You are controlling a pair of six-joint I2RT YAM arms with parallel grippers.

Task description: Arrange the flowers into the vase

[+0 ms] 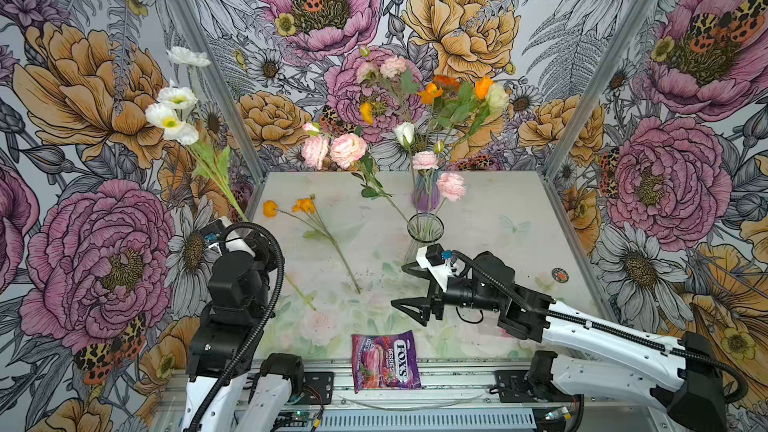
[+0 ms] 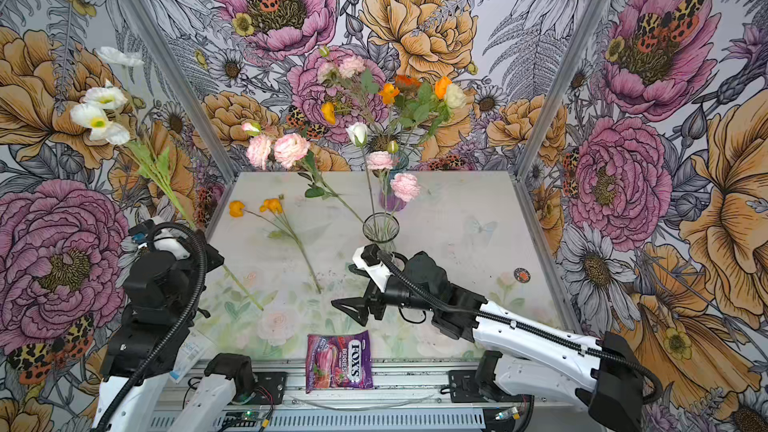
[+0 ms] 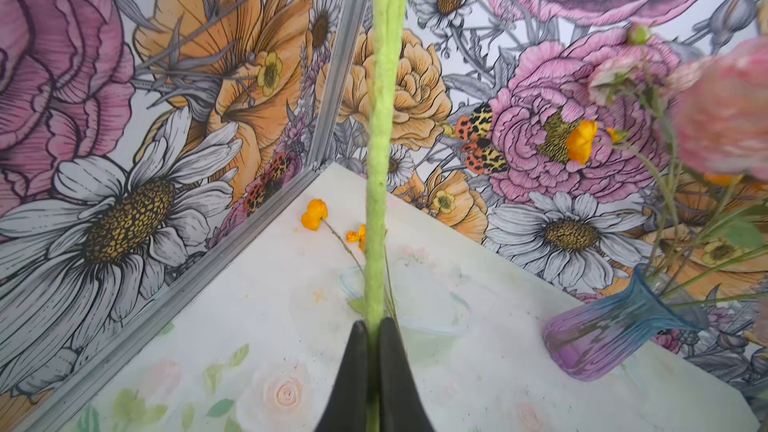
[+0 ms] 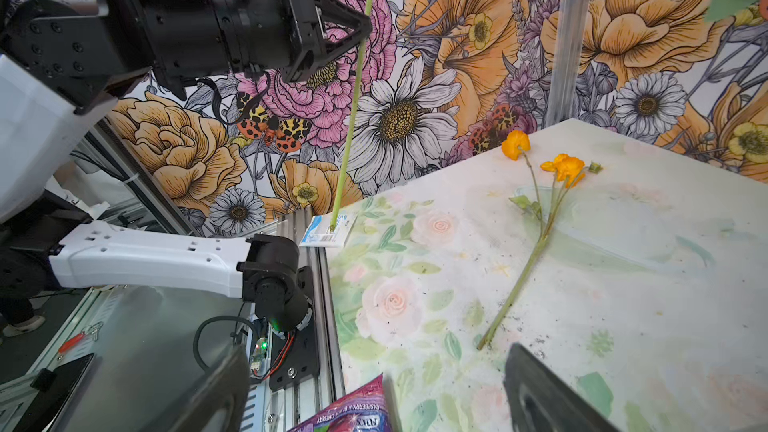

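Observation:
The white poppy's stem (image 2: 161,179) is free above the left gripper's fingers, so the robot's right gripper should carry on, open, toward that stem and close just above those fingers (image 2: 182,209).
My left gripper (image 3: 374,326) is shut on the fuzzy green stem (image 3: 380,160) of a white poppy spray (image 1: 174,114) and holds it high, leaning toward the left wall; the right wrist view shows the same grip (image 4: 365,27). An orange poppy stem (image 1: 328,238) lies flat on the table. A clear glass vase (image 1: 424,228) holds pink carnations (image 1: 332,150). Behind it a purple vase (image 1: 426,197) holds orange poppies and cream roses (image 1: 457,95). My right gripper (image 1: 401,286) hovers open and empty in front of the clear vase, near the lying stem's cut end (image 4: 484,342).
A purple Fox's candy bag (image 1: 384,361) lies at the table's front edge, just below my right gripper. A white-and-blue packet (image 4: 328,228) sits at the front left corner, and a small round sticker (image 1: 560,275) at the right. Printed walls close in three sides.

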